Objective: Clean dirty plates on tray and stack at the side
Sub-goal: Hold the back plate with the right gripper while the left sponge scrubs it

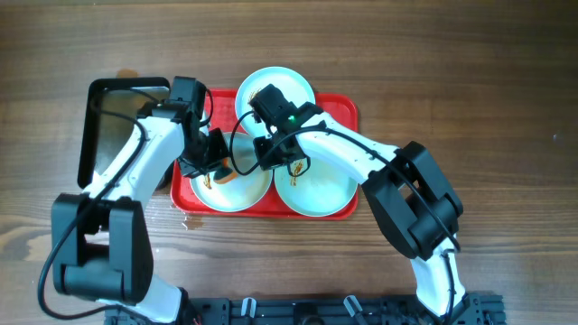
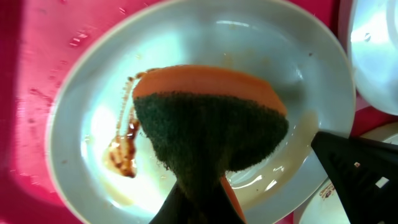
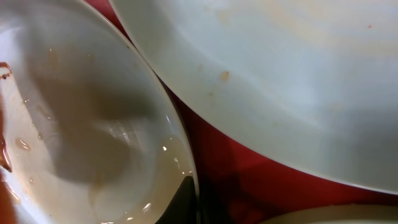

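Observation:
The brown sauce smear (image 2: 125, 148) still lies beside the sponge, so next my left gripper sweeps back over that side of the plate (image 2: 102, 134) while my right gripper steadies the plate's rim.
The red tray (image 1: 349, 114) holds three pale plates. My left gripper (image 1: 215, 171) is shut on an orange sponge with a dark green scrub face (image 2: 211, 124) and holds it just above the front left plate (image 1: 246, 195). That plate (image 2: 87, 99) carries a brown sauce smear (image 2: 121, 155) left of the sponge. My right gripper (image 1: 271, 155) is shut on the same plate's right rim (image 3: 180, 143), with one finger inside the rim (image 3: 188, 200). The front right plate (image 1: 321, 194) has small brown marks. The back plate (image 1: 298, 86) overhangs the tray's far edge.
A black shiny pan (image 1: 117, 126) lies left of the tray, under my left arm. Wooden table surrounds the tray. In the right wrist view the back plate (image 3: 280, 74) fills the upper right, with a strip of red tray (image 3: 242, 168) between the plates.

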### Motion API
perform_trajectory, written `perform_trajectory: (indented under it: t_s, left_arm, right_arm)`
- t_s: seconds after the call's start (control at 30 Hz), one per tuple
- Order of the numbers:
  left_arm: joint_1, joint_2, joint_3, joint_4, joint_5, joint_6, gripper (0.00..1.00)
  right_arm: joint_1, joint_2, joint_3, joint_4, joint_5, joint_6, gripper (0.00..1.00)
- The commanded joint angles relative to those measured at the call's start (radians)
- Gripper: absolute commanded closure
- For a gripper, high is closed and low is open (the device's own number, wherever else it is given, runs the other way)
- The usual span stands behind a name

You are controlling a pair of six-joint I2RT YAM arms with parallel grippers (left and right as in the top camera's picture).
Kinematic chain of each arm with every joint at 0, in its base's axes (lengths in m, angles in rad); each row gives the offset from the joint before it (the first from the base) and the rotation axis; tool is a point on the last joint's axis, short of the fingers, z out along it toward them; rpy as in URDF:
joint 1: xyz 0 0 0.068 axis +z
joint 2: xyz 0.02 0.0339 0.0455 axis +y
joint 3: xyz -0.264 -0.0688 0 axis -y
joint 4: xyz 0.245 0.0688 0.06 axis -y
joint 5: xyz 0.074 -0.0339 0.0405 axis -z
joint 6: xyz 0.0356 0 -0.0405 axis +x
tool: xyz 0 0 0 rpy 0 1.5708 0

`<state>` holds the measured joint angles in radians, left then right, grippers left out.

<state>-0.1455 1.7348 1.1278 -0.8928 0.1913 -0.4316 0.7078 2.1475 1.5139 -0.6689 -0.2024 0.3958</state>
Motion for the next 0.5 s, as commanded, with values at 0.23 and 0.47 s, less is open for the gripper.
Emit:
perform_trajectory:
  t_s: [0.23, 0.47]
  left_arm:
    - [-0.042, 0.145, 0.002, 0.006, 0.004, 0.005, 0.96]
    - [-0.042, 0.157, 0.002, -0.06, -0.322, 0.005, 0.96]
  right_arm:
    - [0.0, 0.027, -0.021, -0.01, -0.035, -0.003, 0.96]
    - [0.0, 0.027, -0.021, -0.013, -0.034, -0.003, 0.96]
